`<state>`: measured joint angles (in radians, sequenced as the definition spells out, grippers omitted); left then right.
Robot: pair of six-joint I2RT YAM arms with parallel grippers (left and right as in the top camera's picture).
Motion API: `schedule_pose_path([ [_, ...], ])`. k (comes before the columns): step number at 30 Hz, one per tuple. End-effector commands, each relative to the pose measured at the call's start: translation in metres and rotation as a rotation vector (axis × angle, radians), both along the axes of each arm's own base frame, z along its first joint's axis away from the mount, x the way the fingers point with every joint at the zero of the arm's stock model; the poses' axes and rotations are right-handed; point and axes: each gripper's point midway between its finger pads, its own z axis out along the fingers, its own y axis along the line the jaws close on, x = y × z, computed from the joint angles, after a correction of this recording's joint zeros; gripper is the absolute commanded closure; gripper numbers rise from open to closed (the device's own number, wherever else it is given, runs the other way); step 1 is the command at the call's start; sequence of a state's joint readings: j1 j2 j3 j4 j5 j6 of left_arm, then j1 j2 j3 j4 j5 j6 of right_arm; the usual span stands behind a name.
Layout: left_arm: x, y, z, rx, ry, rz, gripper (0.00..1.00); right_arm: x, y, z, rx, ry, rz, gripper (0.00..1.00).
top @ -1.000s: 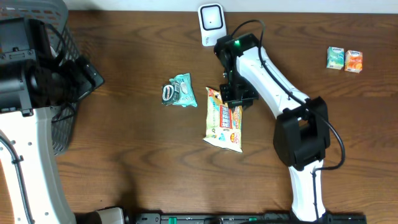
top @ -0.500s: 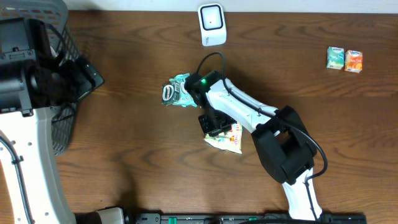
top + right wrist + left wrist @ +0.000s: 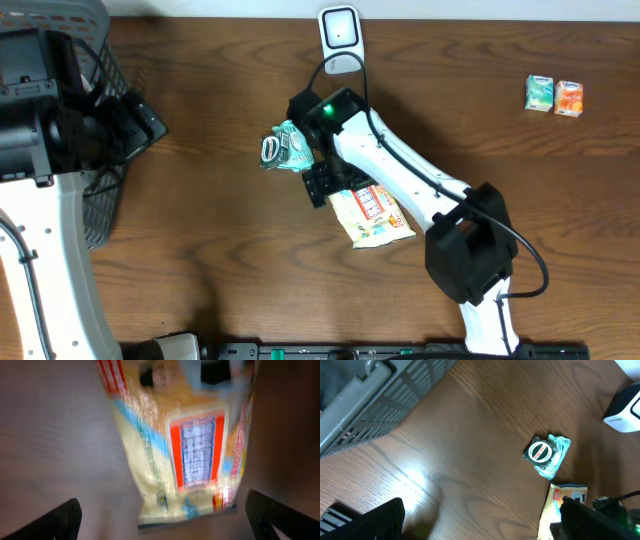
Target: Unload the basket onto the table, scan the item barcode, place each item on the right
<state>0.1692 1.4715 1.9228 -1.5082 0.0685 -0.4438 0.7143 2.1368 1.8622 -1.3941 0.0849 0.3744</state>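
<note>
The yellow snack packet has its printed front (image 3: 369,204) in view and its barcode hidden, so my right gripper should grab its edge (image 3: 187,520) and turn the packet over before scanning.
A yellow snack packet (image 3: 375,215) with red and blue print lies on the wooden table, tilted, partly under the right arm. My right gripper (image 3: 333,185) hangs over its upper-left end, open. In the right wrist view the packet (image 3: 192,450) is blurred, and its near edge sits between the wide-spread gripper (image 3: 165,520) without touching either finger. The white scanner (image 3: 340,38) stands at the table's back edge. My left gripper (image 3: 145,125) stays at the far left by the basket, open and empty. In its own view, the left gripper (image 3: 480,530) faces bare table (image 3: 560,505).
A green wrapped packet (image 3: 286,147) lies just left of the right gripper; it shows as well in the left wrist view (image 3: 547,454). A grey plastic basket (image 3: 95,170) stands at the left edge. Two small juice boxes (image 3: 554,96) sit at the back right.
The right gripper turned the snack packet roughly in place, its front end swinging right, then opened and let it go. The packet now lies turned at an angle. The left arm has not moved.
</note>
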Motion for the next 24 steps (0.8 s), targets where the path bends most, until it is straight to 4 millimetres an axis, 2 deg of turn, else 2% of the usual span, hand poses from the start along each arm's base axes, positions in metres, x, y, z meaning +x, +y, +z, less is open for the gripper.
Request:
schedule_pose_path([
  [1, -0.001, 0.002, 0.002, 0.010, -0.003, -0.001, 0.02, 0.006, -0.007, -0.012, -0.131, -0.123, 0.069, 0.01],
  [8, -0.001, 0.002, 0.002, 0.011, -0.004, -0.001, 0.02, 0.008, 0.000, -0.054, -0.153, -0.232, 0.099, 0.01],
  [15, -0.001, 0.002, 0.002, 0.011, -0.004, -0.001, 0.02, 0.007, -0.029, -0.087, -0.235, -0.271, 0.095, 0.01],
  [16, -0.001, 0.002, 0.002, 0.011, -0.004, -0.001, 0.02, 0.006, -0.032, -0.091, -0.235, -0.272, 0.091, 0.07],
  [18, -0.001, 0.002, 0.002, 0.011, -0.004, -0.001, 0.02, 0.004, -0.036, -0.095, -0.237, -0.263, 0.085, 0.45],
  [19, -0.001, 0.002, 0.002, 0.011, -0.004, -0.001, 0.02, 0.004, -0.037, -0.095, -0.235, -0.257, 0.082, 0.60],
  [20, -0.001, 0.002, 0.002, 0.011, -0.004, -0.001, 0.02, 0.004, -0.036, -0.093, -0.229, -0.251, 0.079, 0.67],
  [23, -0.001, 0.002, 0.002, 0.011, -0.004, -0.001, 0.02, 0.012, -0.037, -0.073, -0.219, -0.238, 0.053, 0.99],
  [24, -0.001, 0.002, 0.002, 0.011, -0.004, -0.001, 0.02, 0.018, -0.038, -0.060, -0.210, -0.232, 0.035, 0.99],
])
